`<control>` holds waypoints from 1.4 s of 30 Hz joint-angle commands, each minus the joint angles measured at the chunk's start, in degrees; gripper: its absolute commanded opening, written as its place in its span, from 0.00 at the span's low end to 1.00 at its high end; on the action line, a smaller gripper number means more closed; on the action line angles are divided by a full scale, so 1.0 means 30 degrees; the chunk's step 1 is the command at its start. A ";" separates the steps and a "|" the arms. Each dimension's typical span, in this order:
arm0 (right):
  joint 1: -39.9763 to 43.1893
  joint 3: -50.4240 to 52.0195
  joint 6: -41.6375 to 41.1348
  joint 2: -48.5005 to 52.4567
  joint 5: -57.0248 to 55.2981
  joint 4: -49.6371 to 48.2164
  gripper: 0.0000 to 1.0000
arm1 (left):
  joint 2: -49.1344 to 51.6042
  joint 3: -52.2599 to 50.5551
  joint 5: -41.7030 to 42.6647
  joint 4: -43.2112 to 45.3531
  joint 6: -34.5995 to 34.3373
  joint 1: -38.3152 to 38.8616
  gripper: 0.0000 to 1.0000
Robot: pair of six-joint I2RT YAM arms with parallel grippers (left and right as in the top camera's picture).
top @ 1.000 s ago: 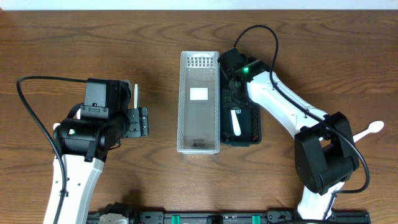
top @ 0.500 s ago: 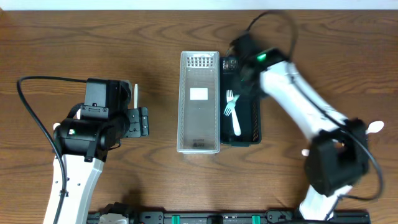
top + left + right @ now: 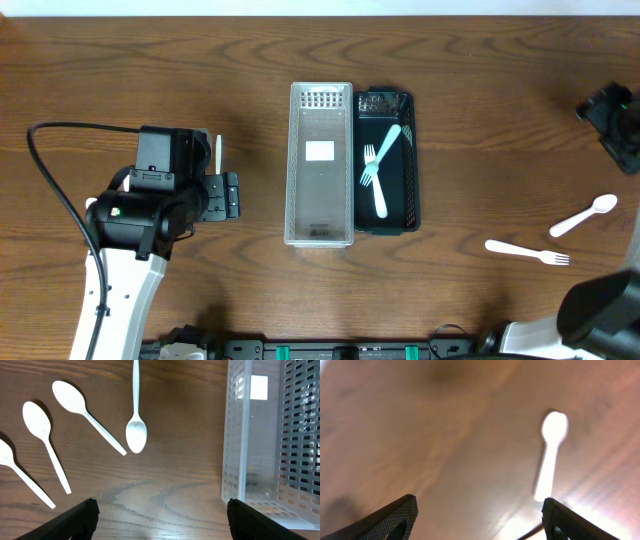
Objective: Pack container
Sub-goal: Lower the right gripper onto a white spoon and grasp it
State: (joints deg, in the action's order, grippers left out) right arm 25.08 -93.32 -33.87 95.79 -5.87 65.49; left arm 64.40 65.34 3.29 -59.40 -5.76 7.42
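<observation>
The spoon's handle (image 3: 571,222) points toward my right gripper's fingers and is clear of the white fork. My right gripper should keep going down to the white spoon's neck (image 3: 591,211) until the fingers are on both sides of it.
A clear plastic container (image 3: 320,165) stands mid-table, with a black slotted tray (image 3: 408,190) touching its right side. Two white forks (image 3: 381,195) lie crossed in the black tray. My left gripper (image 3: 232,196) (image 3: 162,512) hovers open over bare wood left of the clear container (image 3: 250,435), holding nothing. Beyond it lie four white spoons (image 3: 136,435), (image 3: 85,412), (image 3: 45,440). My right gripper (image 3: 479,510) is open and empty over the far right of the table, in a blurred view with a white spoon (image 3: 551,450) ahead of it.
A white spoon (image 3: 585,215) and a white fork (image 3: 527,251) lie loose at the right of the table. The right arm's wrist (image 3: 610,118) sits near the right edge. One spoon (image 3: 218,152) shows beside the left arm.
The right arm has swung from over the black tray out to the far right and opened, leaving a second fork in the tray. The left arm has stayed put.
</observation>
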 commanded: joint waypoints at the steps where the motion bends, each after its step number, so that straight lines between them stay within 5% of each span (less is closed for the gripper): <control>1: 0.1785 0.1639 0.0612 0.1297 0.0182 -0.0488 0.83 | 0.0007 0.0299 0.0117 -0.0044 0.0117 -0.0058 0.84; 11: 0.4277 0.5078 0.1931 0.4685 0.0182 -0.3767 0.84 | 0.0007 0.0299 0.0117 -0.0044 0.0117 -0.0058 0.84; 28: 0.4750 0.5297 0.3104 0.7730 0.0481 -0.6047 0.82 | 0.0007 0.0299 0.0117 -0.0044 0.0117 -0.0058 0.84; 33: 0.4758 0.5399 0.3096 0.7912 0.0474 -0.6047 0.71 | 0.0007 0.0299 0.0117 -0.0044 0.0109 -0.0058 0.84; 39: 0.4758 0.5406 0.3096 0.7912 0.0474 -0.5923 0.39 | 0.0007 0.0299 0.0117 -0.0044 0.0109 -0.0058 0.85; 42: 0.4758 0.5406 0.3096 0.7912 0.0474 -0.5792 0.31 | 0.0007 0.0299 0.0117 -0.0044 0.0109 -0.0058 0.84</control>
State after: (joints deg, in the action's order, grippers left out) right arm 38.83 -77.78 -24.86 116.97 -3.03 47.55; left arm 64.40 65.34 3.31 -59.40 -5.78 7.42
